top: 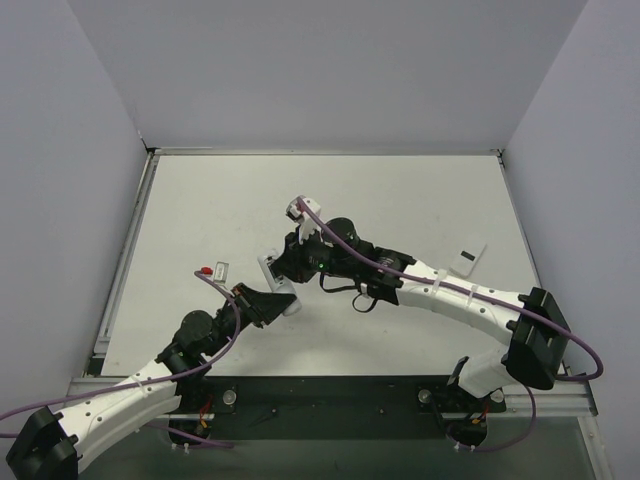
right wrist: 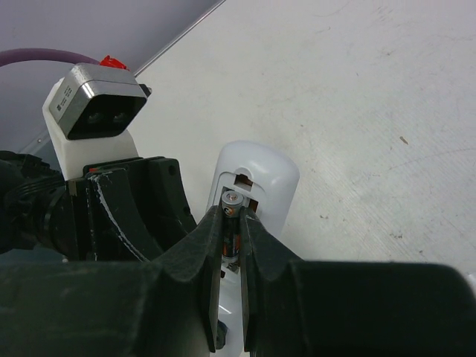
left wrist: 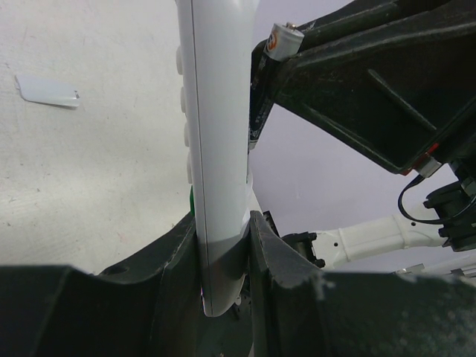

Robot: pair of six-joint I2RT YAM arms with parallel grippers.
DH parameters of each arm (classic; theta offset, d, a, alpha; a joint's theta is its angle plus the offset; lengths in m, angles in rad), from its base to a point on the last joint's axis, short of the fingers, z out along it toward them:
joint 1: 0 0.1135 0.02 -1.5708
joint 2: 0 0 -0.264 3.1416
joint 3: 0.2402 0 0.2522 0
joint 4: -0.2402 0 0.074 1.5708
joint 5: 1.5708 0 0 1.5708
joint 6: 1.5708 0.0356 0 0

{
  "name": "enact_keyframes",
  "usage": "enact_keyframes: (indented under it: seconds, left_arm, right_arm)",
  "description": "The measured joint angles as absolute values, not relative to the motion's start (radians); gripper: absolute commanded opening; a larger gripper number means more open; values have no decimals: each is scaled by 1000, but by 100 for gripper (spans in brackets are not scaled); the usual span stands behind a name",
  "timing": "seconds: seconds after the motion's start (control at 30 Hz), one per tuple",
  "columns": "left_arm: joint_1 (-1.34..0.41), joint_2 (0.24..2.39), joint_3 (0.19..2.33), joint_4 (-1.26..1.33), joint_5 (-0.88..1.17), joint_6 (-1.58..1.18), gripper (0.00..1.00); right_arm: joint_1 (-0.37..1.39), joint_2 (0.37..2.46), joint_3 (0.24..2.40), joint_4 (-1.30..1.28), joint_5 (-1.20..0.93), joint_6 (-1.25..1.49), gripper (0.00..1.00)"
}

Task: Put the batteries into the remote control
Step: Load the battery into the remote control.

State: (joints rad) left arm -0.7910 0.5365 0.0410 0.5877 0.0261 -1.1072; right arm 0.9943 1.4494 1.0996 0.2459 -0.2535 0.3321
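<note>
The battery's metal end (left wrist: 285, 42) sticks slanted out of the compartment, so I should open my right gripper, move it clear and approach the battery from another angle.
The white remote control (left wrist: 216, 141) stands on edge, clamped at its lower end in my left gripper (left wrist: 223, 227), which is shut on it. In the right wrist view its back (right wrist: 260, 175) faces me with the battery compartment open. My right gripper (right wrist: 232, 219) is shut on one battery (right wrist: 232, 199), a dark cylinder with a metal end, holding it at the open compartment. The battery's end also shows in the left wrist view (left wrist: 284, 41). In the top view both grippers, the left (top: 268, 303) and the right (top: 290, 262), meet at the remote (top: 270, 268) mid-table. The second battery is hidden.
A small flat white cover piece (top: 467, 258) lies on the table at the right; it also shows in the left wrist view (left wrist: 47, 91). Grey walls enclose the white table (top: 400, 190) on three sides.
</note>
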Motion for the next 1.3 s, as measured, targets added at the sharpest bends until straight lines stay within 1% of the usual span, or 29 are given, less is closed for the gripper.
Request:
enact_keyframes:
  seconds: [0.27, 0.33, 0.37, 0.47, 0.53, 0.6, 0.67, 1.3]
  left_arm:
    - [-791, 538, 40, 588, 23, -1118, 0]
    - [-791, 541, 40, 588, 23, -1119, 0]
    - [-791, 542, 40, 589, 23, -1119, 0]
    - [-791, 550, 40, 591, 23, -1122, 0]
    - [-791, 551, 40, 593, 23, -1122, 0]
    - [-791, 550, 40, 596, 24, -1122, 0]
    - [-791, 550, 40, 600, 24, -1122, 0]
    - [-791, 545, 39, 591, 23, -1133, 0]
  right_arm:
    - [1008, 1449, 1087, 273, -218, 303, 1]
    - [1011, 1450, 1087, 273, -209, 294, 6]
    - [1012, 1451, 1087, 273, -206, 290, 10]
    - [1017, 1453, 1087, 273, -196, 278, 13]
    - [1021, 1453, 1087, 273, -190, 271, 13]
    - [1025, 1453, 1087, 274, -186, 263, 17]
    - [1029, 1453, 1087, 274, -182, 260, 19]
    - [1054, 1445, 1042, 337, -111, 265, 20]
